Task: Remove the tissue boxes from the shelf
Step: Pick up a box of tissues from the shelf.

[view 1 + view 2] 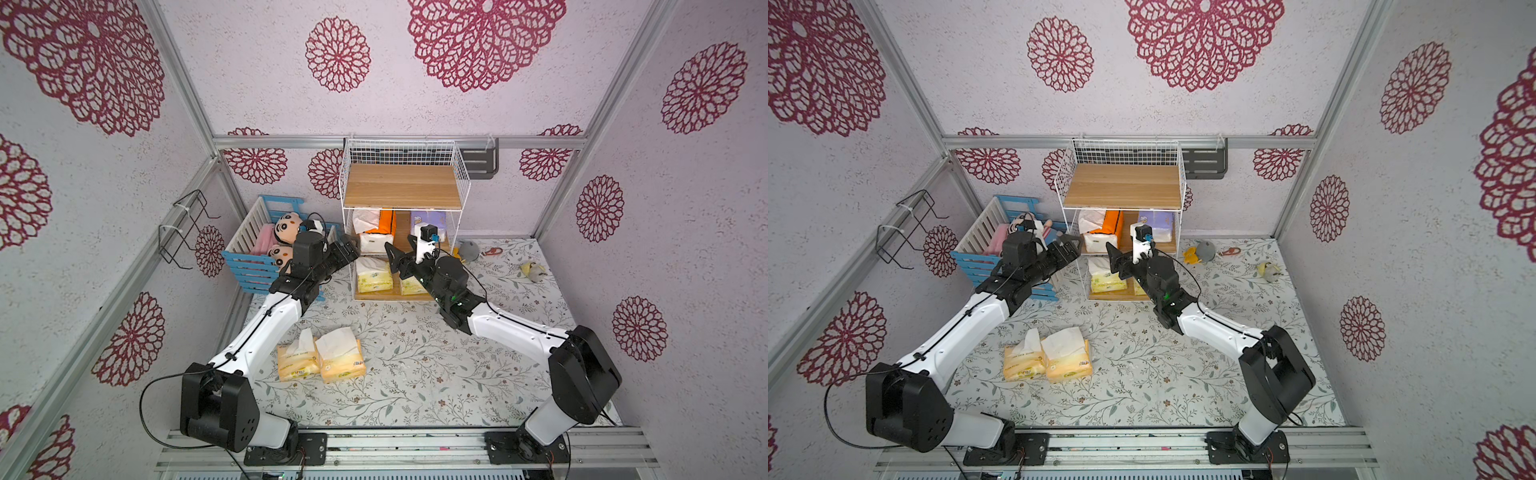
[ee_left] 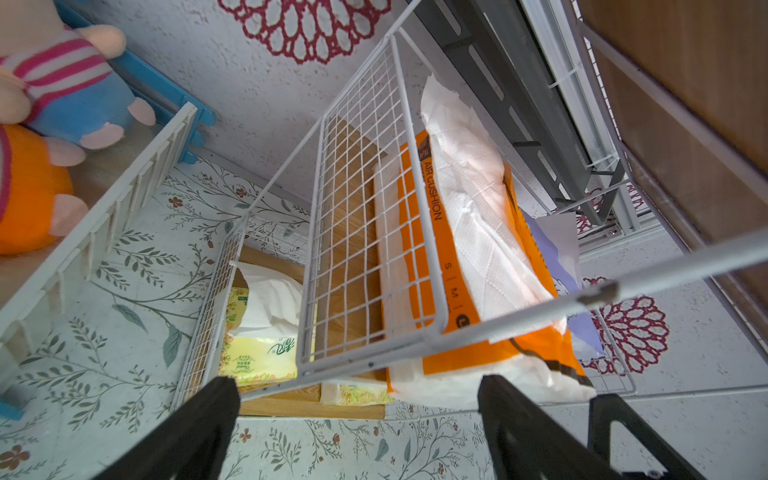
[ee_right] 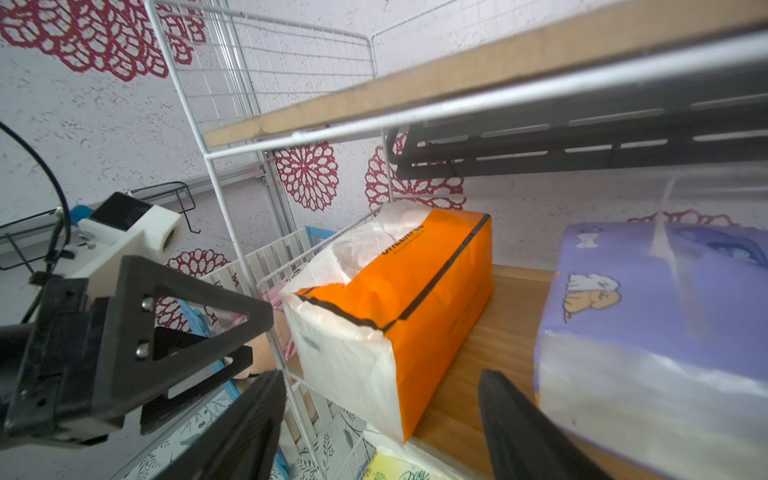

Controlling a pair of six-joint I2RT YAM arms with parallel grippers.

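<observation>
The orange and lavender tissue boxes have open space (image 1: 402, 222) between them for a finger, so my right gripper should keep going to the orange box's front corner (image 1: 392, 237) and close there.
The shelf (image 1: 403, 189) stands at the back of the table. On its middle board lie a bright orange tissue box (image 3: 415, 291) and a lavender one (image 3: 644, 299). Two pale yellow tissue boxes (image 1: 374, 276) (image 1: 411, 286) sit on the bottom board. Two peach-orange tissue boxes (image 1: 297, 359) (image 1: 340, 360) lie on the table in front. My left gripper (image 2: 357, 382) is open and empty by the shelf's left front corner. My right gripper (image 3: 380, 376) is open at the middle tier, its jaws either side of the orange box's white front end without touching it.
A blue-and-white crib (image 1: 257, 257) with plush dolls (image 1: 289, 224) stands left of the shelf, close behind my left arm. Small toys (image 1: 469, 249) (image 1: 534, 270) lie to the shelf's right. A black wire rack (image 1: 187, 228) hangs on the left wall.
</observation>
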